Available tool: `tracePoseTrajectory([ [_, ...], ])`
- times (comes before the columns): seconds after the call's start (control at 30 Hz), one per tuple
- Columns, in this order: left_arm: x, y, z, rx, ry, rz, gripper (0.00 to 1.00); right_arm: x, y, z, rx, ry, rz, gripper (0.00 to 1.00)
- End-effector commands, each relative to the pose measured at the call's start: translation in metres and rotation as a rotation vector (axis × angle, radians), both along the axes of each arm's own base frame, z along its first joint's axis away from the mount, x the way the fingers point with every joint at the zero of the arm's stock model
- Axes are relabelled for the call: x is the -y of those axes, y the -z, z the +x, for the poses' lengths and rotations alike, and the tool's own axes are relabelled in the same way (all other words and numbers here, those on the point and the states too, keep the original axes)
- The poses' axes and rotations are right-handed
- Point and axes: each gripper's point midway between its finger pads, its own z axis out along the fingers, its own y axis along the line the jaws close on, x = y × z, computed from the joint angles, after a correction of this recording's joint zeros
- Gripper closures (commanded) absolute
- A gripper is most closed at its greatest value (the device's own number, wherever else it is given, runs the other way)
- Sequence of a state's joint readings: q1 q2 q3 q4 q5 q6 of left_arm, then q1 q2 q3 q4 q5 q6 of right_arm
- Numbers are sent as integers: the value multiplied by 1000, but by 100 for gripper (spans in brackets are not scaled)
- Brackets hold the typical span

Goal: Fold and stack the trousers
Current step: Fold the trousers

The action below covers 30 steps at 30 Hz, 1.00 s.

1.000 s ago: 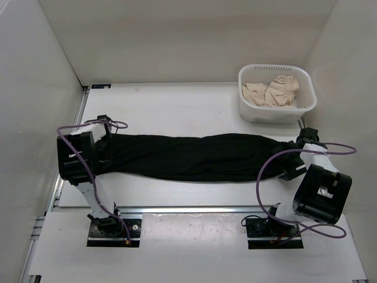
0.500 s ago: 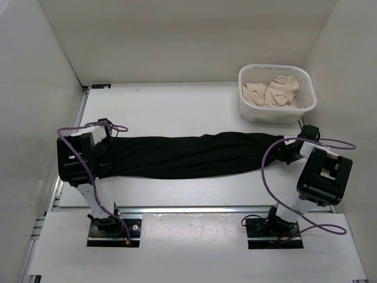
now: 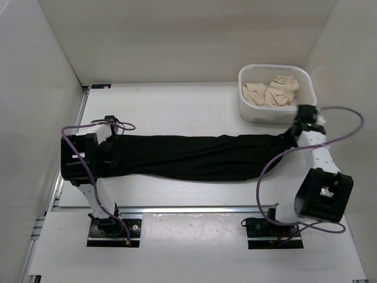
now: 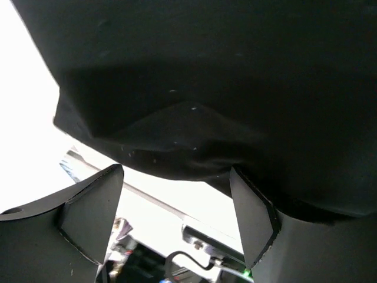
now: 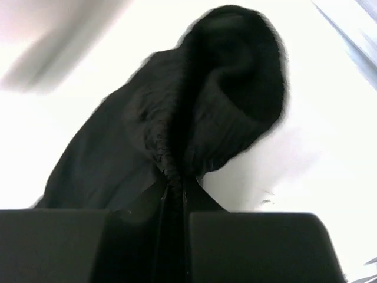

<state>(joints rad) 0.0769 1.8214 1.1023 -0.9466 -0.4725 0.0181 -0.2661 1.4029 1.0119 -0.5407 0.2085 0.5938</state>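
Observation:
My right gripper keeps folding over the waistband (image 3: 287,140) it is gripping until the waistband reaches the trousers' middle (image 3: 171,154), because the black trousers lie straight.
The black trousers (image 3: 194,156) lie stretched in a long band across the table, from my left arm to my right. My right gripper (image 3: 291,137) is shut on their bunched right end, close to the basket. In the right wrist view the gathered fabric (image 5: 224,88) runs down into the closed gripper (image 5: 177,183). My left gripper (image 3: 111,156) sits at the trousers' left end. The left wrist view shows its fingers (image 4: 94,200) wide apart and the gripper (image 4: 177,171) open. The hem of the dark cloth (image 4: 206,76) hangs just at the fingertips.
A white basket (image 3: 277,113) holding beige cloth (image 3: 272,91) stands at the back right, right beside my right wrist. A metal rail (image 3: 194,207) runs along the near edge between the arm bases. White walls close in the table on the left, the right and the back.
My right gripper shut on the trousers' right end and swung away from the near edge toward the basket, drawing the cloth out. The left arm shifted slightly right.

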Motion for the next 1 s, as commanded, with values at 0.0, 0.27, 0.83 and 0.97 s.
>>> tracePoseTrajectory([
  [0.0,26,25,4,-21,21,-89,15,-79,-35,5,-36,-320,-260,100],
  [0.27,30,32,13,-53,53,-68,15,-276,-30,-10,-1,-659,-430,100],
  [0.83,34,31,16,-72,83,-45,15,-450,-38,-11,138,-926,-446,100],
  [0.97,31,29,14,-82,84,-25,15,-455,-37,-23,126,-987,-481,100],
])
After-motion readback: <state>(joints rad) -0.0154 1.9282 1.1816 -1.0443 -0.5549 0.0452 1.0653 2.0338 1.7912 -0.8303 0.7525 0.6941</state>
